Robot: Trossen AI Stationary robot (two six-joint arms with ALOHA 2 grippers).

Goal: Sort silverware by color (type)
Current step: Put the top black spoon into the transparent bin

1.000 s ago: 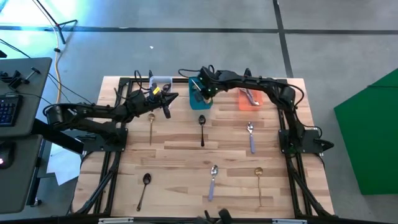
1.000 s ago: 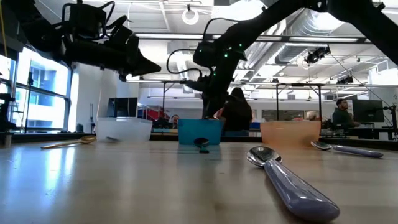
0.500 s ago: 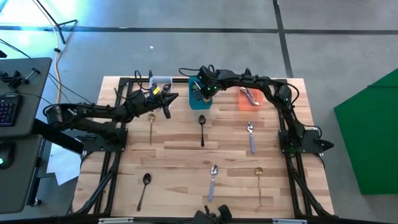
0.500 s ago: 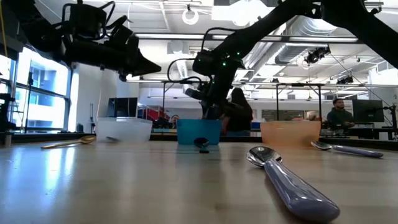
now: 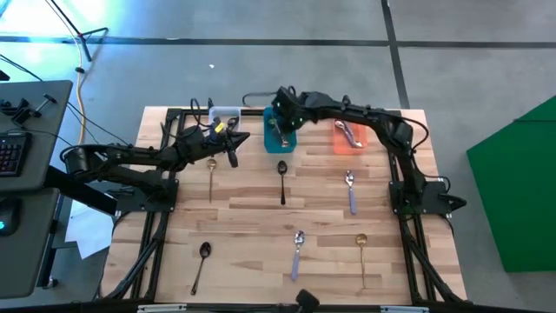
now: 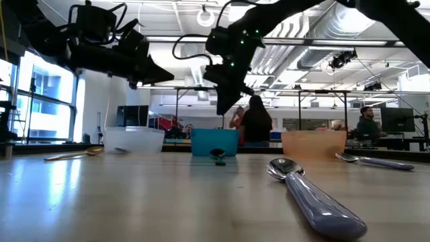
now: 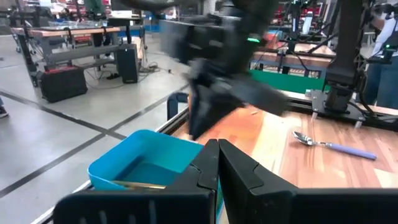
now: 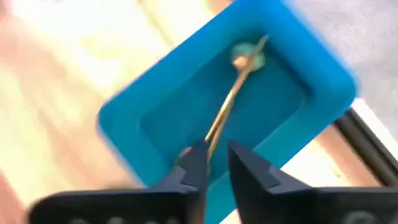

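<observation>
Next, my right gripper moves back from the teal bin (image 5: 276,144) first, because it crowds the black spoon (image 5: 282,168) that my left gripper must take to the clear bin.
A gold spoon (image 8: 233,93) lies slanted inside the teal bin (image 5: 280,136), its handle end near my right gripper's fingers. My right gripper (image 8: 217,149) hangs open above that bin (image 6: 215,142) and holds nothing. My left gripper (image 5: 233,146) hovers shut and empty above the table between the clear bin (image 5: 224,116) and the teal bin. Flat on the wood lie a gold spoon (image 5: 211,174), a black spoon (image 5: 282,180), a lavender-handled silver spoon (image 5: 350,189), another black spoon (image 5: 201,263), another lavender-handled spoon (image 5: 297,252) and another gold spoon (image 5: 362,258).
The orange bin (image 5: 349,137) at the far right holds silver spoons. All three bins stand in a row along the table's far edge. Arm bases and dark frame rails run down both sides of the table. People sit in the room beyond the far edge.
My right gripper has risen out of the teal bin, straight up and slightly toward the far edge, and now hangs above it. The gold spoon stays behind in the bin.
</observation>
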